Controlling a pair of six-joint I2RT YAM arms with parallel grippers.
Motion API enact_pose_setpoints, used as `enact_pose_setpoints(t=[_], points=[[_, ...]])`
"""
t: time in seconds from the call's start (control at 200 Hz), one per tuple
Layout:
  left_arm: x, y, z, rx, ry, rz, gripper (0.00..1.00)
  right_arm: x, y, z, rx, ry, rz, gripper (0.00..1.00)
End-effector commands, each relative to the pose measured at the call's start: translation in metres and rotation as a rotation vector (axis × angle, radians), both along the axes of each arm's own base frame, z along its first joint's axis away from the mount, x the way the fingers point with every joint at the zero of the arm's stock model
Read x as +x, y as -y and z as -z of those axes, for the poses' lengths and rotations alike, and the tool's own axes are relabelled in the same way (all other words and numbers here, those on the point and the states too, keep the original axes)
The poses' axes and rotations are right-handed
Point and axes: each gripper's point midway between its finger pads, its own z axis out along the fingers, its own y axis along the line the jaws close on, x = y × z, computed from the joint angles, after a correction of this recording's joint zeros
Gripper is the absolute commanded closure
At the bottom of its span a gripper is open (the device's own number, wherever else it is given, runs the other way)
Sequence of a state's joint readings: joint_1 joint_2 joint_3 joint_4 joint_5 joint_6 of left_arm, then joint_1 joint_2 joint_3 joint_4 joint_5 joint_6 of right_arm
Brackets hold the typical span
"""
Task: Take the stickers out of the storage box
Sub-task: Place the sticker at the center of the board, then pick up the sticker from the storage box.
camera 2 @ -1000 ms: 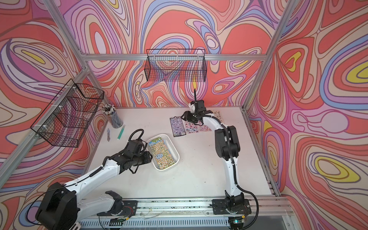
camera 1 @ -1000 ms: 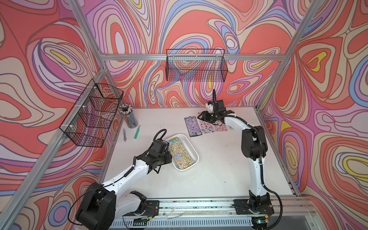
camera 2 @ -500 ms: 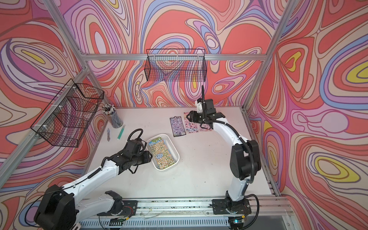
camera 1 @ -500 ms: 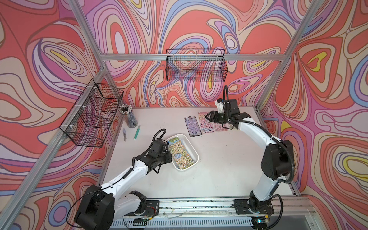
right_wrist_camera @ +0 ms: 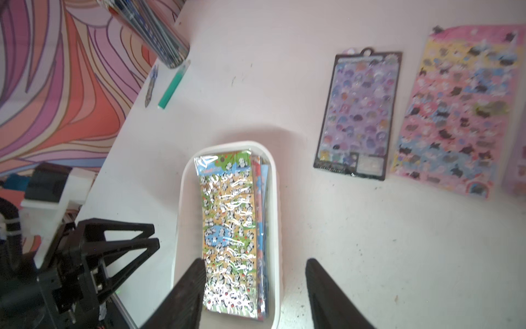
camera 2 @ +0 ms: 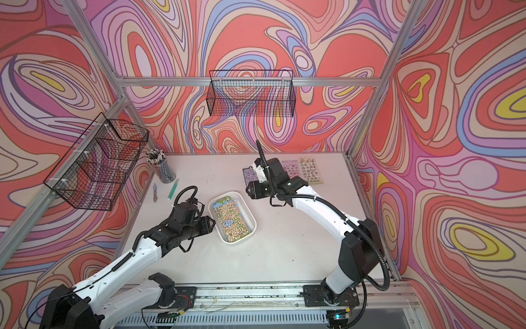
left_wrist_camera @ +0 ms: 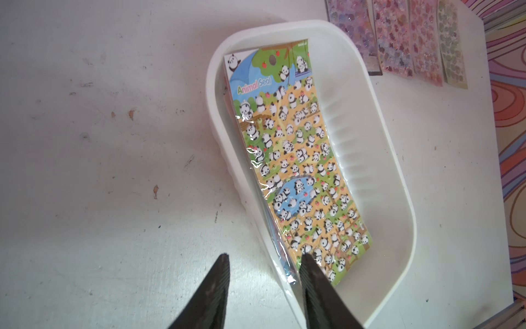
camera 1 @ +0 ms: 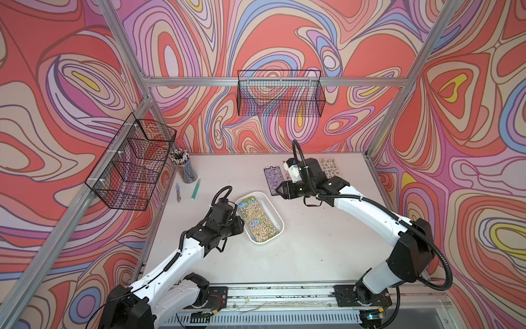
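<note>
I keep moving my right gripper down into the open room (camera 1: pixel 270 212) between the panda sheet's long edge (camera 1: pixel 265 215) and the storage box's side, and close it on that edge.
The white storage box (camera 1: pixel 272 204) (camera 2: pixel 248 212) lies mid-table, with a stack of stickers (camera 1: pixel 257 220) (right_wrist_camera: pixel 227 216) inside, a panda sheet (left_wrist_camera: pixel 299 156) on top. My left gripper (camera 1: pixel 240 225) (left_wrist_camera: pixel 265 260) is open and straddles the box's near wall (left_wrist_camera: pixel 384 142), one finger outside and one over the stack's corner. My right gripper (camera 1: pixel 280 190) (right_wrist_camera: pixel 256 263) hangs open and empty above the table just behind the box. Behind it, a purple sheet (camera 1: pixel 272 181) (right_wrist_camera: pixel 358 114), two pink sheets (camera 2: pixel 290 168) (right_wrist_camera: pixel 455 108) and a beige sheet (camera 2: pixel 310 171) lie flat on the table.
A cup of pencils (camera 1: pixel 185 168), a green pen (camera 1: pixel 195 188) and a small grey tool (camera 1: pixel 178 192) sit at the back left. Black wire baskets hang on the left wall (camera 1: pixel 133 165) and the back wall (camera 1: pixel 280 96).
My right arm has drawn back from over the laid-out sheets and turned its open gripper towards the box, its elbow swinging out to the right. The left arm has drawn back slightly.
</note>
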State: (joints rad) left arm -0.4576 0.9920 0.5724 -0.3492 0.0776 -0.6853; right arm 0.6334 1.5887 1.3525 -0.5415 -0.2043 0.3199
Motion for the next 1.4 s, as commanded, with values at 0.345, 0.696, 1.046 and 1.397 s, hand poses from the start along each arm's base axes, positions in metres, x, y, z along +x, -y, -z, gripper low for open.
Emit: enact_pose_setpoints(t=[0.345, 0.696, 1.046, 1.397], points=[[-0.01, -0.003, 0.02, -0.007, -0.06, -0.03, 0.6, -0.038, -0.079, 0.087, -0.081, -0.132, -0.137, 0.46], [-0.015, -0.005, 0.038, 0.004, -0.093, -0.03, 0.59, -0.015, -0.079, 0.123, -0.225, -0.069, -0.049, 0.43], [-0.011, -0.002, 0.034, -0.007, -0.077, -0.024, 0.58, -0.012, -0.086, 0.15, -0.275, -0.082, -0.037, 0.41], [-0.009, 0.0, 0.035, -0.006, -0.074, -0.018, 0.58, -0.015, -0.098, 0.163, -0.259, -0.12, -0.061, 0.42]])
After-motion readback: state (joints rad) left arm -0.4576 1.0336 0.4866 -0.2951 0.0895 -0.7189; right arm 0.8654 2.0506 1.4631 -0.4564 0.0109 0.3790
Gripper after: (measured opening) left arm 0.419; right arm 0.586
